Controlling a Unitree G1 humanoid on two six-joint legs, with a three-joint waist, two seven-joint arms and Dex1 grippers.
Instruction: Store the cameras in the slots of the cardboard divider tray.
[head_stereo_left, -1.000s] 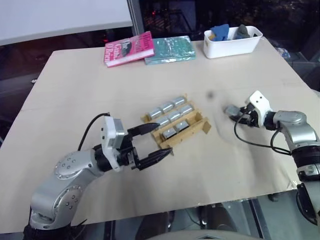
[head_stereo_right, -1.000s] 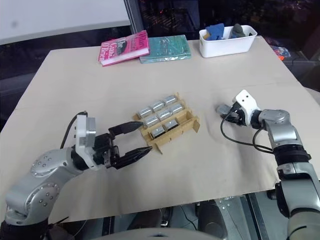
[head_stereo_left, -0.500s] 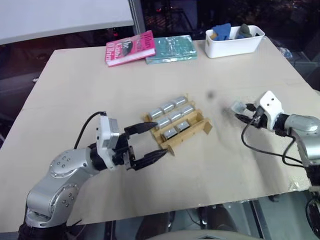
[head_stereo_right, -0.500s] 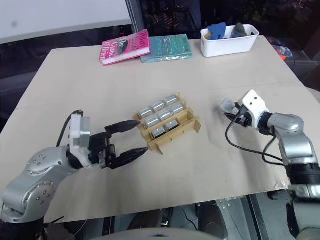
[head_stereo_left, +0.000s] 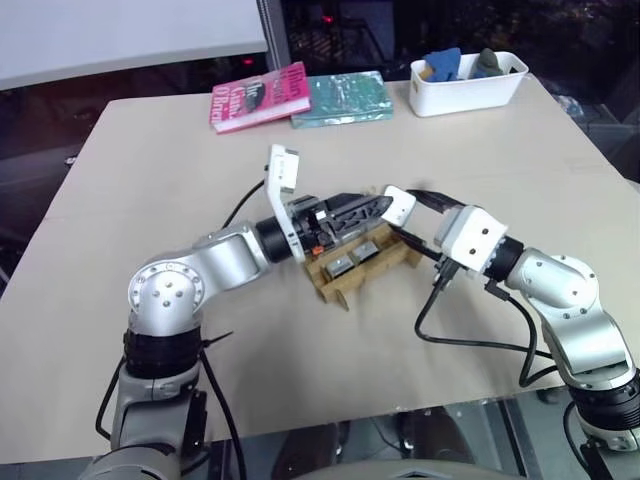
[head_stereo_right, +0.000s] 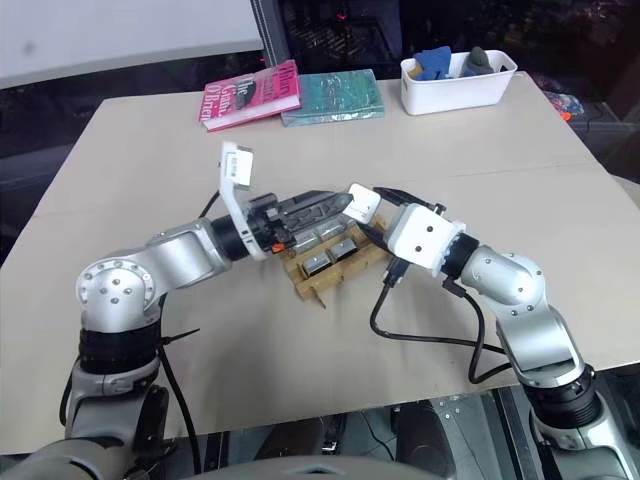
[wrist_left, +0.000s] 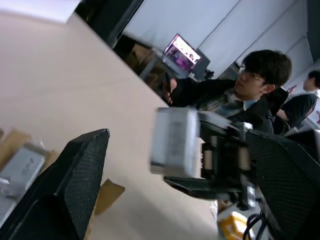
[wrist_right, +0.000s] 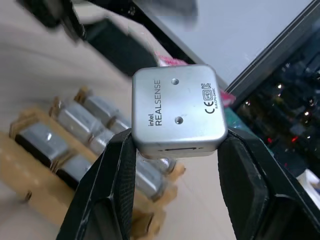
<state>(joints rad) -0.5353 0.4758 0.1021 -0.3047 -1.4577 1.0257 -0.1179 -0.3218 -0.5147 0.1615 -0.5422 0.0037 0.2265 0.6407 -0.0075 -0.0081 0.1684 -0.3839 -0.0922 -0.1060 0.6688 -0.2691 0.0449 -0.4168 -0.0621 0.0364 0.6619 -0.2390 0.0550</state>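
Note:
My right gripper's palm faces the camera's back (wrist_right: 179, 107), but the slots hold cameras on edge, so next my left gripper grips the camera (head_stereo_right: 361, 203) by its front and back.
Above the cardboard divider tray (head_stereo_left: 372, 268), my right gripper (head_stereo_left: 400, 212) is shut on a silver-grey camera (head_stereo_left: 398, 204), one finger on each of its side faces (wrist_right: 175, 110). My left gripper (head_stereo_left: 372, 208) points level at it from the left and stands open. In the left wrist view the held camera (wrist_left: 175, 142) hangs between the left fingers (wrist_left: 75, 190) and is apart from both. The tray lies in the middle of the table, with several cameras (head_stereo_left: 345, 263) resting in its slots (wrist_right: 75, 122). My arms hide its far rows.
A pink book (head_stereo_left: 258, 96) and a teal book (head_stereo_left: 342, 98) lie at the table's far edge. To their right stands a white bin (head_stereo_left: 468, 82) with blue and grey cloth. A seated person (wrist_left: 250, 80) is beyond the table's right side.
My right gripper carried the camera up and left from the table's right side to above the tray. My left gripper rose, rolled and moved right to meet it, staying open.

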